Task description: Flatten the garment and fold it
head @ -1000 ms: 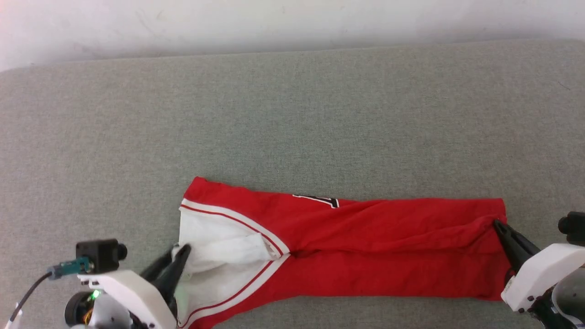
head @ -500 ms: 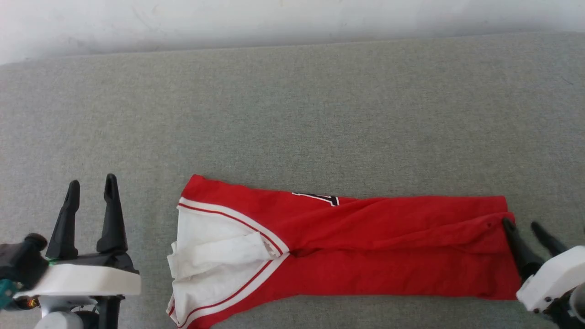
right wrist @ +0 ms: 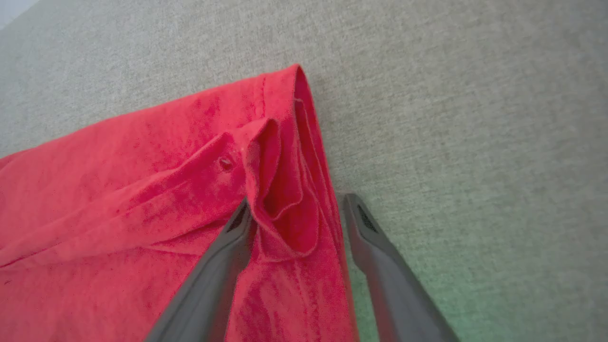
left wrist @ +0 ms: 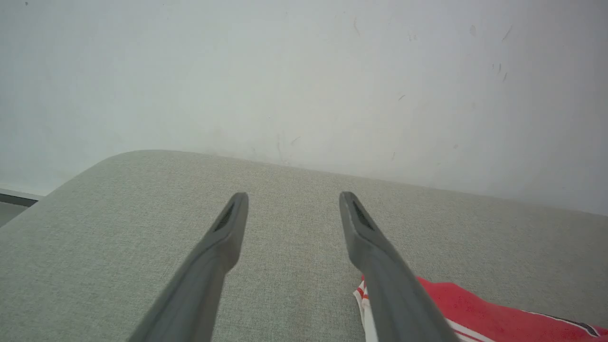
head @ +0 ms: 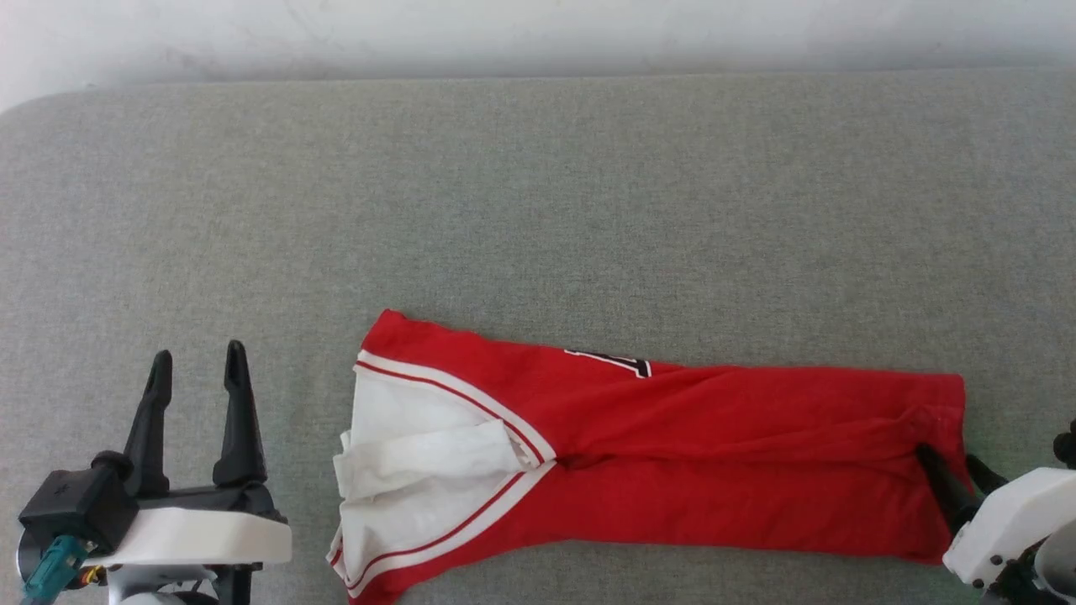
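Observation:
A sliver of black numeral [head: 617,362] shows at the garment's fold. The garment's hidden bottom side [head: 726,454] will show big numerals when I fold the garment's hem over.
The garment [head: 672,470] lies on the grey cloth surface as a long red band folded lengthwise, its white sleeves [head: 403,454] with striped trim bunched at the left end. A sliver of black numeral [head: 618,363] peeks out at the top fold. My left gripper [head: 197,357] stands open to the left of the sleeves, clear of the cloth; in the left wrist view my left gripper [left wrist: 293,197] has a corner of the garment [left wrist: 475,313] beside its right finger. My right gripper [head: 950,458] is open at the red hem end. In the right wrist view my right gripper [right wrist: 298,204] straddles a loose fold of the garment [right wrist: 142,190].
The grey padded surface [head: 538,210] stretches wide behind and to both sides of the shirt. A white wall [head: 538,34] runs along its far edge. The surface's far left corner [head: 34,105] is rounded.
Both grippers opened and let go of the shirt. The left one swung away to the left of the white sleeves and points up the view. The camera shifted slightly.

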`<state>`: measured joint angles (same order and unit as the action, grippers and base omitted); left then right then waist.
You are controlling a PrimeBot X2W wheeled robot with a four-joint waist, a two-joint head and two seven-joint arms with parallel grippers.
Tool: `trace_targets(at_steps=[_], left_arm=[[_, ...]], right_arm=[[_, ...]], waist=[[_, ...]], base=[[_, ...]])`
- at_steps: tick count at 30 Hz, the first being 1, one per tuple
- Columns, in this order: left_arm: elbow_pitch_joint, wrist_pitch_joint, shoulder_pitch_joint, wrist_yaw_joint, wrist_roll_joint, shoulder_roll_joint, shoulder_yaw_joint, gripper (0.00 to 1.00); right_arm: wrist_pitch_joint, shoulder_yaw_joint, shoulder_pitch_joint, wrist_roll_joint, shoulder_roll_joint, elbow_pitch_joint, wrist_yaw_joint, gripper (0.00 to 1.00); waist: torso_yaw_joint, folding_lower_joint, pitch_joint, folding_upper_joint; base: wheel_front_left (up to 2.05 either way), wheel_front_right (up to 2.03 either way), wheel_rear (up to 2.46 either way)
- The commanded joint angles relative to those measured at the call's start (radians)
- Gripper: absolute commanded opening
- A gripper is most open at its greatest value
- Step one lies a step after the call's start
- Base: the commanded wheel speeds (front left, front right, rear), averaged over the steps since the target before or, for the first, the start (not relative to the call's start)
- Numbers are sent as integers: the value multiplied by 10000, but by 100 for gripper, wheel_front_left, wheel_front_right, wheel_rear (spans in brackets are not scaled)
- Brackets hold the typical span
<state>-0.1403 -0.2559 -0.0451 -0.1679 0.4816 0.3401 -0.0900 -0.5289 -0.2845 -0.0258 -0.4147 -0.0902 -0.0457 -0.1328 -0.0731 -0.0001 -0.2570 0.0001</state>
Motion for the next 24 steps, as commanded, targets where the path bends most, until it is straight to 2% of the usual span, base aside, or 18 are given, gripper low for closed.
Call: trace_targets(at_steps=[1, 8, 17, 21, 24], left_arm=[[-39, -54, -98, 40, -97, -36, 29, 100], [-32, -55, -34, 85, -94, -22, 32, 100], [202, -49, -190, 105, -137, -75, -192, 100], [306, -14, -348, 105, -110, -95, -279, 100], [346, 17, -442, 86, -90, -118, -335, 100]], right_arm=[[-168, 26, -30, 13, 124, -236, 21, 0], [46, -584, 313, 394, 131, 238, 21, 0], [417, -2062, 574, 1393, -952, 307, 21, 0], [188, -1581, 485, 1139, -919, 540, 21, 0], [-173, -450, 304, 715, -767, 1041, 21, 0]], waist=[[8, 1, -27, -1], [167, 1, 31, -1], [142, 1, 527, -1], [71, 1, 753, -1], [30, 1, 907, -1]], base=[[0, 0, 0], [0, 0, 0], [0, 0, 0], [0, 0, 0], [0, 0, 0]])
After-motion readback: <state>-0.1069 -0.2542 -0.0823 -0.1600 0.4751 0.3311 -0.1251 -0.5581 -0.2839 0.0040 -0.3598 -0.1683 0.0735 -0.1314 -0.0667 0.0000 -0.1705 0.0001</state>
